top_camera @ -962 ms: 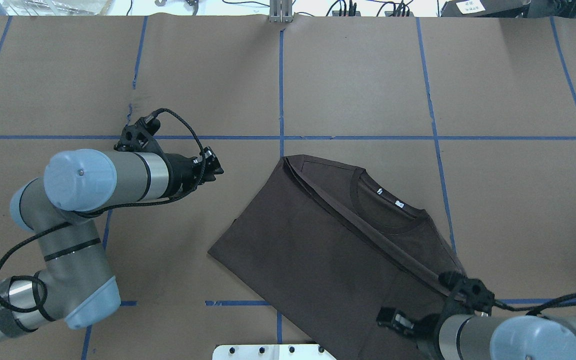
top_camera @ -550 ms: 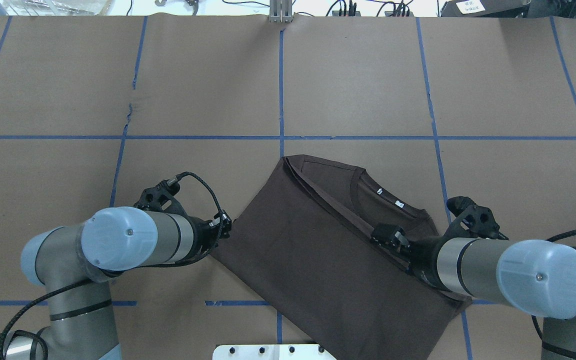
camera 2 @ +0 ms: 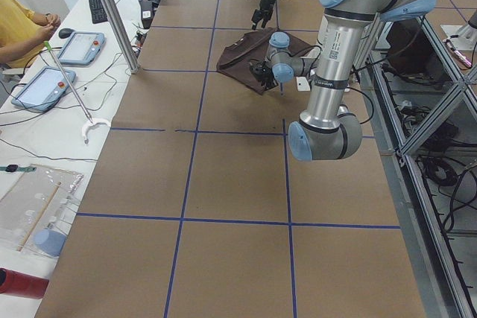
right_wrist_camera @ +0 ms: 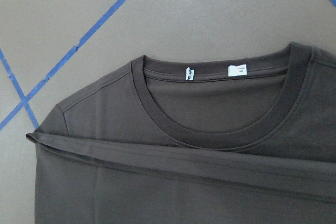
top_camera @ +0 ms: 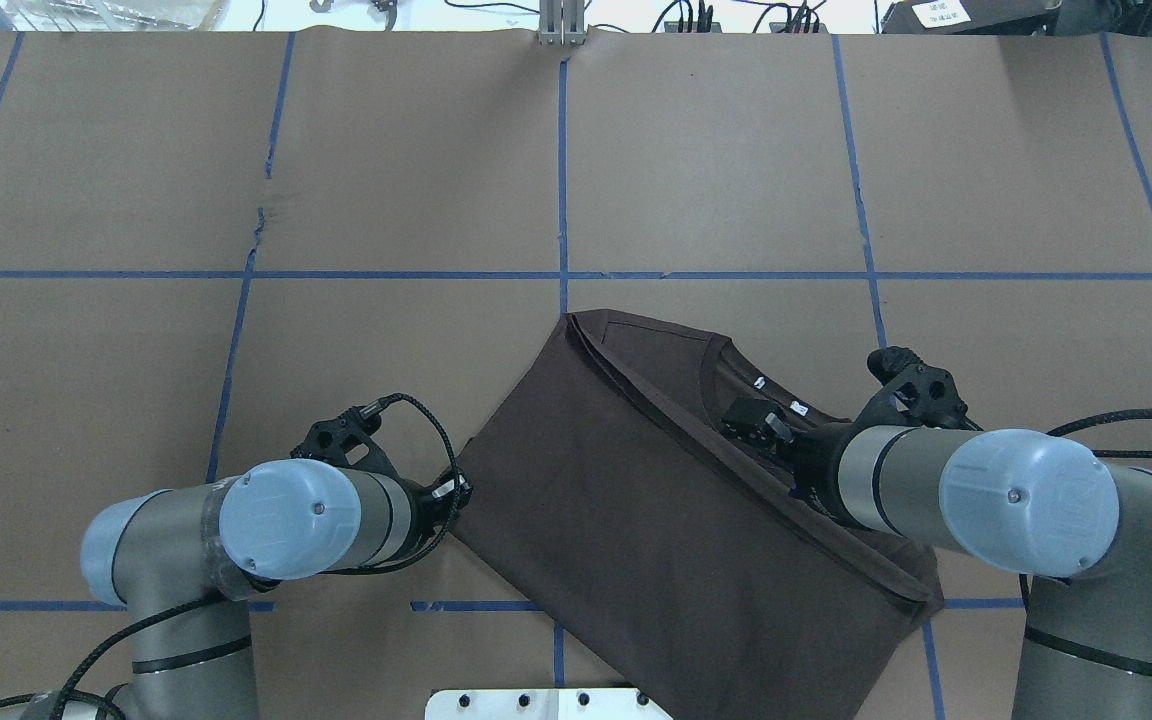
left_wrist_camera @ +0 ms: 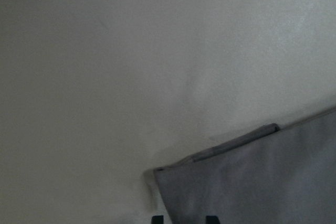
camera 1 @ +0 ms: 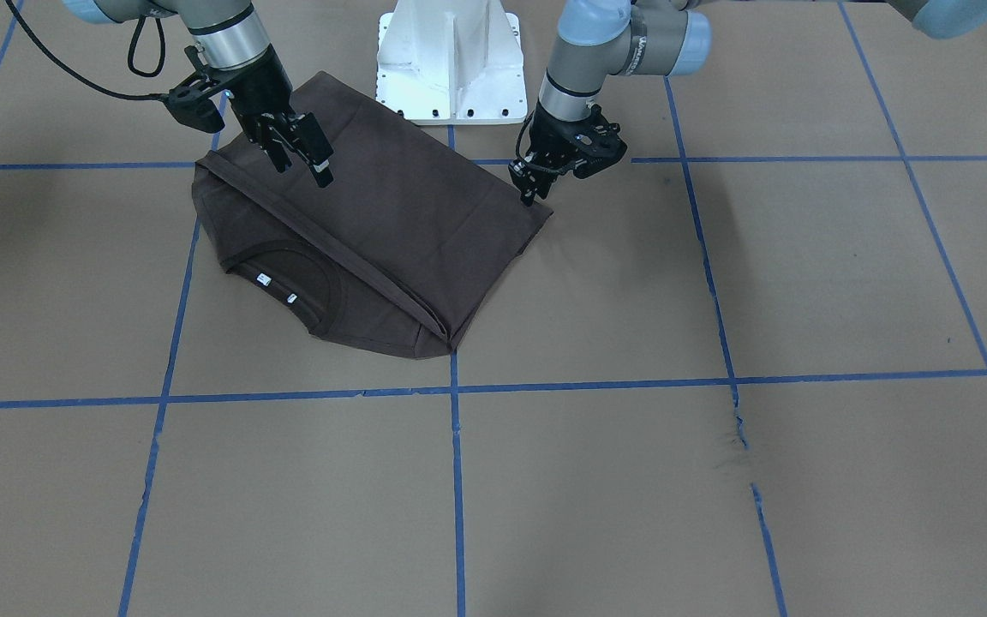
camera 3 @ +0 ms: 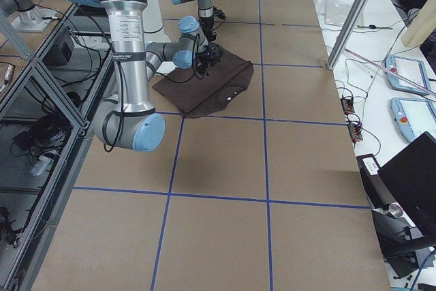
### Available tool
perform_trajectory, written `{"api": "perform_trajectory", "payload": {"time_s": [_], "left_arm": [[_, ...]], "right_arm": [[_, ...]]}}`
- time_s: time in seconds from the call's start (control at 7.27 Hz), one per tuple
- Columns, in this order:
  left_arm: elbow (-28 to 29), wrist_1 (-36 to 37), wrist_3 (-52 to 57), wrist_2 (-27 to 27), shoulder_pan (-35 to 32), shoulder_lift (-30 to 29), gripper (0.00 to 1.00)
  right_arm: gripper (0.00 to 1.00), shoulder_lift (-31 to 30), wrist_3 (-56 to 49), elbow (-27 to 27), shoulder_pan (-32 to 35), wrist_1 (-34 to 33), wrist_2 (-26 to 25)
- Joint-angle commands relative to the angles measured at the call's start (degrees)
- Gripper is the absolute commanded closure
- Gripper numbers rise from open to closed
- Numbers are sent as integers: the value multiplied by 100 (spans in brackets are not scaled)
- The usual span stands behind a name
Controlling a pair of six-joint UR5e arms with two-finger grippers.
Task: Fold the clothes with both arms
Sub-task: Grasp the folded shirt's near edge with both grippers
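Next, my left gripper pulls its corner (camera 1: 543, 212) away from the pedestal to square up the dark brown t-shirt (camera 1: 377, 216), which lies at a slant to the blue tape lines.
The dark brown t-shirt (top_camera: 636, 500) lies folded on the brown paper table, collar (right_wrist_camera: 220, 129) and white neck tags (top_camera: 800, 407) toward the far side. My left gripper (top_camera: 458, 490) is low at the shirt's left corner (camera 1: 545, 218). In the left wrist view its fingertips (left_wrist_camera: 211, 219) stand apart at the bottom edge, with the corner of the shirt (left_wrist_camera: 252, 182) just ahead. My right gripper (camera 1: 301, 163) hovers open over the folded edge beside the collar, holding nothing. It appears in the overhead view as the right gripper (top_camera: 748, 418).
The white base pedestal (camera 1: 451, 60) stands just behind the shirt. Blue tape lines cross the table, and the paper has a small tear (top_camera: 258, 215). A seated person (camera 2: 15, 27) and teach pendants (camera 2: 82, 46) are beyond the far edge, next to a metal post (camera 2: 112, 13).
The left arm swung toward the robot, bringing its gripper down to the shirt's left corner. The right arm moved from the shirt's near right edge forward to the collar area. The shirt has not moved.
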Motion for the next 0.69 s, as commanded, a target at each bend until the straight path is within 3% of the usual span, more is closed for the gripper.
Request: {"api": "perform_trajectory", "payload": {"time_s": [0.0, 0.55], "left_arm": [[57, 2, 24, 158, -6, -12, 61], [215, -7, 32, 264, -6, -12, 61]], "right_arm": [[0, -3, 4, -34, 11, 0, -3], [0, 6, 4, -60, 11, 0, -3]]}}
